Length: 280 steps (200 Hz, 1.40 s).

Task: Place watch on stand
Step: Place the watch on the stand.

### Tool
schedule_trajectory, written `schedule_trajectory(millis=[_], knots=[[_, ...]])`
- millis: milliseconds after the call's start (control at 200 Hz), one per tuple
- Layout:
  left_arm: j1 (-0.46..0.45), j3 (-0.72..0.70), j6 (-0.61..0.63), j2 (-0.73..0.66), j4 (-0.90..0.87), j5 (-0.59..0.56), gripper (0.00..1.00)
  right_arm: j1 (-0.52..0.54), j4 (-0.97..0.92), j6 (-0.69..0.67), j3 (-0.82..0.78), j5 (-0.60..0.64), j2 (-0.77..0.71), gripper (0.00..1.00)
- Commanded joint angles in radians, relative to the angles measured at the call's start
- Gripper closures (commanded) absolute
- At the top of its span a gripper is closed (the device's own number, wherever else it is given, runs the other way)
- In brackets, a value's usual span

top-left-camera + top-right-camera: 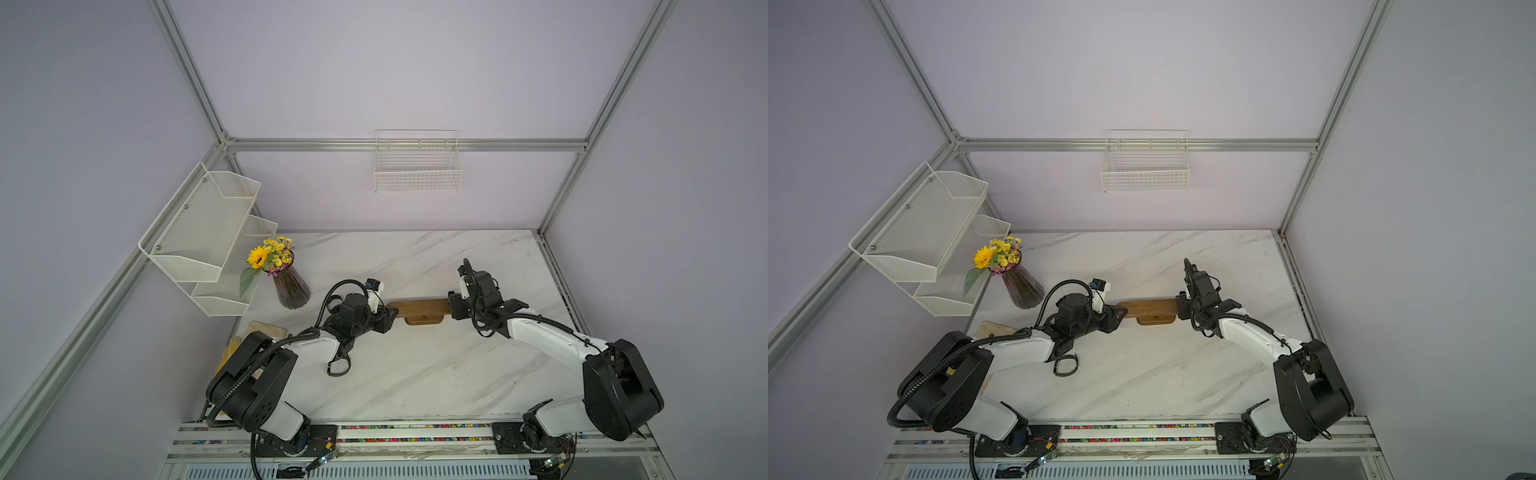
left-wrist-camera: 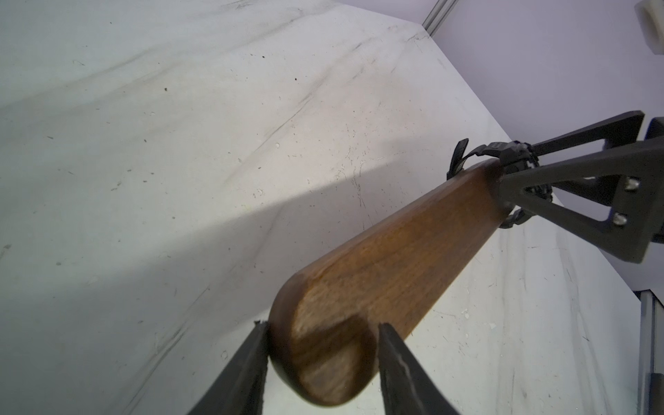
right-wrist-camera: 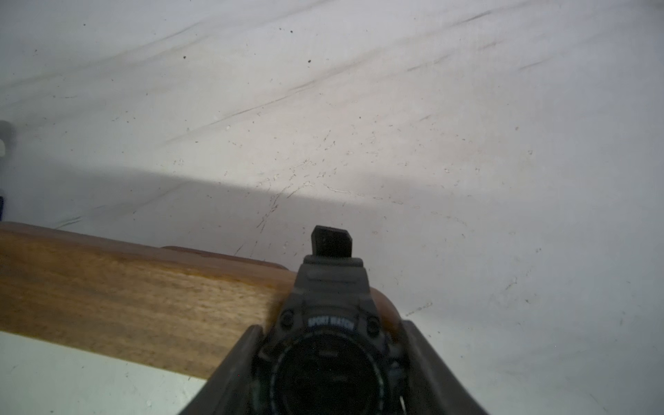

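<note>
The watch's strap point(image 2: 492, 150) goes around the end of the stand's bar, so my right gripper should keep sliding the watch along until it gets to the bar's middle point(image 1: 425, 307).
The stand point(image 1: 419, 308) point(image 1: 1150, 308) is a brown wooden bar on a small oval base, in the middle of the marble table in both top views. My left gripper point(image 1: 390, 313) point(image 2: 322, 327) is shut on the bar's left rounded end point(image 2: 316, 359), with both fingers against the wood. At the bar's right end my right gripper point(image 1: 455, 305) point(image 3: 330, 328) is shut on a black sport watch point(image 3: 330, 345) point(image 2: 510, 158). The watch sits over that end of the stand point(image 3: 136, 298), and its strap point(image 3: 330, 240) reaches past the far side of the bar.
A purple vase of yellow flowers point(image 1: 291, 286) stands at the table's back left, below a white mesh shelf point(image 1: 208, 232). A white wire basket point(image 1: 417, 166) hangs on the back wall. A pale board point(image 1: 266, 328) lies at the left edge, partly under my left arm.
</note>
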Motion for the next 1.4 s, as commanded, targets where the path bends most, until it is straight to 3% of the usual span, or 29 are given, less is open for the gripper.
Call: schedule_trajectory(millis=[0, 960, 1395], knots=[[0.002, 0.039, -0.001, 0.005, 0.066, 0.036, 0.51, 0.033, -0.001, 0.029, 0.031, 0.011, 0.027, 0.57], [0.002, 0.039, -0.01, 0.036, 0.089, 0.046, 0.53, 0.198, -0.002, 0.142, 0.088, 0.1, 0.108, 0.57], [0.002, 0.03, -0.01, 0.03, 0.09, 0.037, 0.53, 0.218, -0.009, 0.158, 0.081, 0.119, 0.098, 0.45]])
